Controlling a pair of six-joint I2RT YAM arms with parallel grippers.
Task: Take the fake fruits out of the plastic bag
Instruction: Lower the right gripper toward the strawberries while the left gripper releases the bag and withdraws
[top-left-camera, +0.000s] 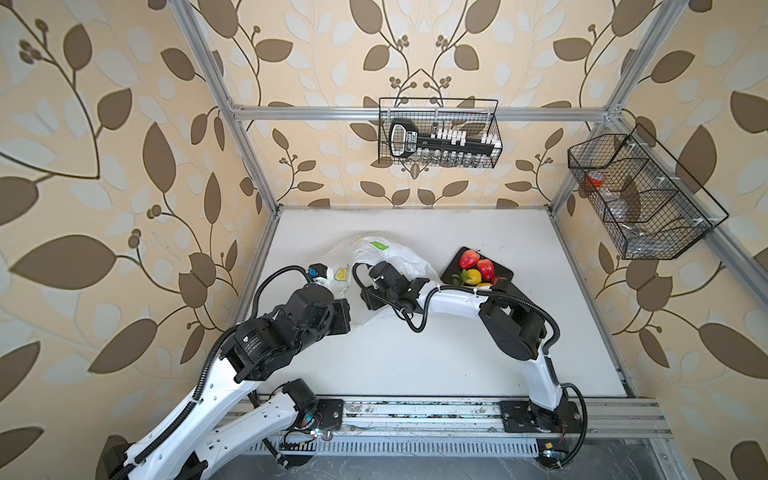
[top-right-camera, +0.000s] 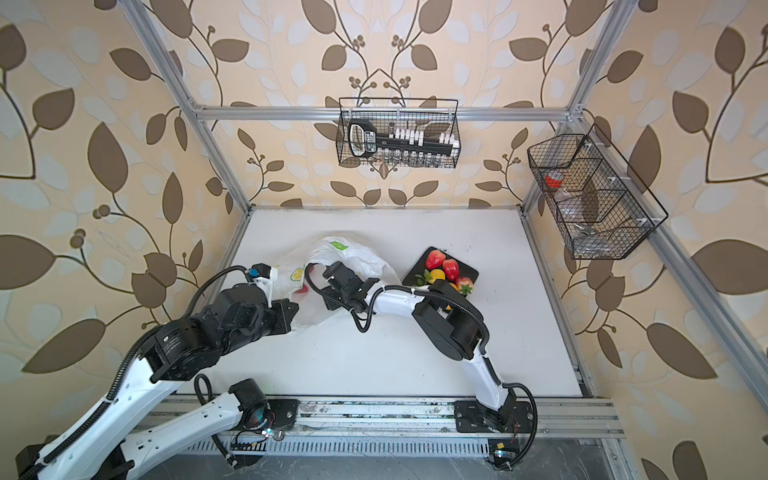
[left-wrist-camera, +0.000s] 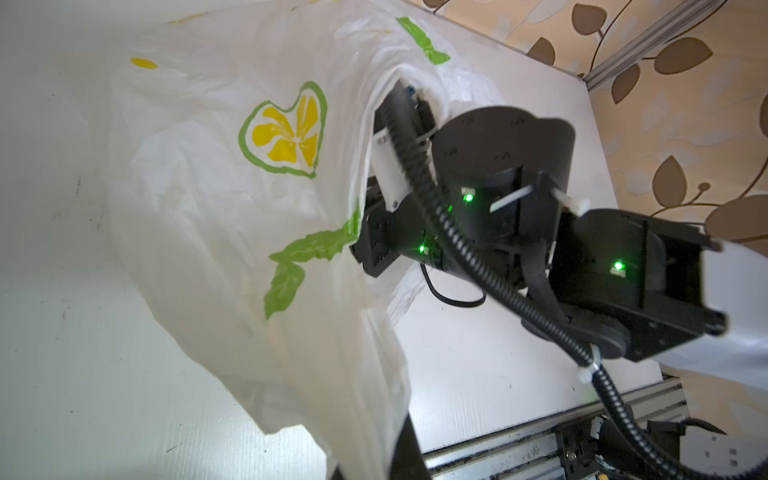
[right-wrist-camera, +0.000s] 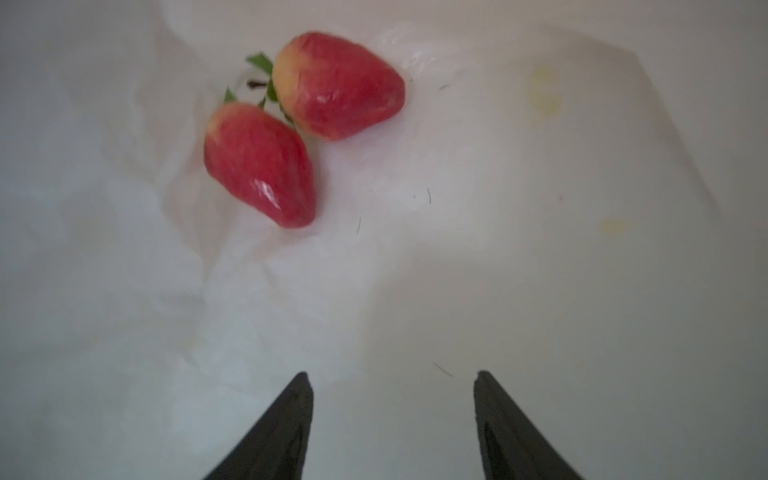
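Note:
The red strawberries (right-wrist-camera: 262, 164) lie deep in the bag while my left gripper is holding the bag's front edge. My left gripper should therefore go to the bag's closed end (left-wrist-camera: 132, 180) and grip there.
The plastic bag (top-left-camera: 386, 257) (top-right-camera: 353, 255) lies crumpled at mid-table, white with lemon and leaf prints. My left gripper (left-wrist-camera: 374, 467) is shut on a fold of its edge and holds it up off the table. My right arm reaches into the bag's mouth (left-wrist-camera: 399, 137), so that gripper is hidden in both top views. In the right wrist view my right gripper (right-wrist-camera: 392, 376) is open and empty. Two fake fruits, red strawberries (right-wrist-camera: 259, 164) (right-wrist-camera: 336, 85), lie on the bag's floor some way ahead of its tips. More fake fruits (top-left-camera: 478, 268) (top-right-camera: 444, 268) sit on a dark tray (top-left-camera: 505, 274).
The tray is right of the bag, partly under my right arm's elbow (top-left-camera: 511, 324). Wire baskets hang on the back wall (top-left-camera: 440, 133) and the right frame (top-left-camera: 640, 195). A metal rail (top-left-camera: 415, 411) runs along the table's front edge.

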